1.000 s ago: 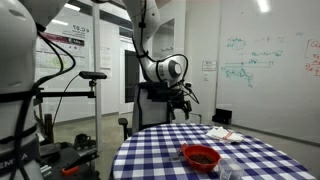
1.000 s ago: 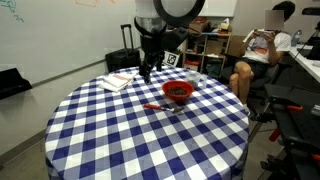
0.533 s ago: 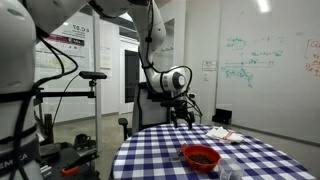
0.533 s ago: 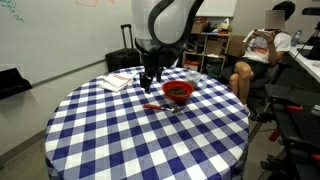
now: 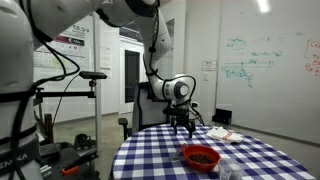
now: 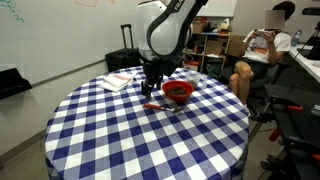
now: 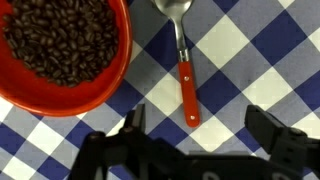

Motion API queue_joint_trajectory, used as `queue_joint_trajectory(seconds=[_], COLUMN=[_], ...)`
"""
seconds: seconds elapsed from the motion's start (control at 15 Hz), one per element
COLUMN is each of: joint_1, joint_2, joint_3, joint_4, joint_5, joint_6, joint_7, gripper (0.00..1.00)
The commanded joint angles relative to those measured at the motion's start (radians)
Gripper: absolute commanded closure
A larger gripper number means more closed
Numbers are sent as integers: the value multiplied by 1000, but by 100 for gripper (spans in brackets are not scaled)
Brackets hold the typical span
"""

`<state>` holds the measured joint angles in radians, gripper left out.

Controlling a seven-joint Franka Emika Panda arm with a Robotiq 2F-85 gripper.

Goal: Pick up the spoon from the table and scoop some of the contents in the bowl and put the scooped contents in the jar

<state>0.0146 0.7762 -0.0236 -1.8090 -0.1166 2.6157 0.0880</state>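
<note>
I should keep lowering my gripper until my open fingers, which straddle the spoon's narrow reddish-orange handle (image 7: 187, 88) clear of the bowl, are on either side of the handle's loose end (image 7: 191, 117), and then close them.
The spoon (image 7: 185, 75) lies flat on the checked table (image 7: 260, 50), with a metal head and a reddish-orange handle; it also shows in an exterior view (image 6: 153, 105). The red bowl (image 7: 95, 85) holds dark beans and sits just beside the spoon; it shows in both exterior views (image 5: 201, 157) (image 6: 179, 92). My gripper (image 7: 200, 130) is open and empty, hovering above the spoon's handle end with a finger on each side of it (image 6: 150, 88) (image 5: 182, 120). The clear jar (image 5: 228, 170) stands next to the bowl near the table's edge.
A white-and-red folded cloth (image 6: 118, 81) lies on the far part of the table (image 5: 222, 133). A seated person (image 6: 258, 55) and shelves are beyond the table. A black case (image 6: 124, 62) stands by the wall.
My gripper has come down from above the table to just over the spoon beside the bowl. The spoon, bowl and jar have not moved.
</note>
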Motion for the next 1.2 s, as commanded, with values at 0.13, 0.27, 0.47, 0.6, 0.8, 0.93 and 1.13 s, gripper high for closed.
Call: queue_joint_trajectory(seconds=[0.13, 0.27, 0.47, 0.6, 0.8, 0.93, 1.13], joint_1=[-51, -49, -35, -25, -16, -12, -11], joint_2=[72, 94, 132, 158, 191, 206, 219], joint_3=[61, 64, 52, 45, 43, 43, 43], joint_4=[91, 117, 150, 168, 198, 216, 237], joint_5=[75, 78, 66, 56, 51, 50, 50], joint_6=[-5, -7, 0, 5, 8, 4, 2], joint_7=[-107, -116, -112, -113, -115, -117, -125], gripper=[1, 1, 2, 1, 4, 29, 45])
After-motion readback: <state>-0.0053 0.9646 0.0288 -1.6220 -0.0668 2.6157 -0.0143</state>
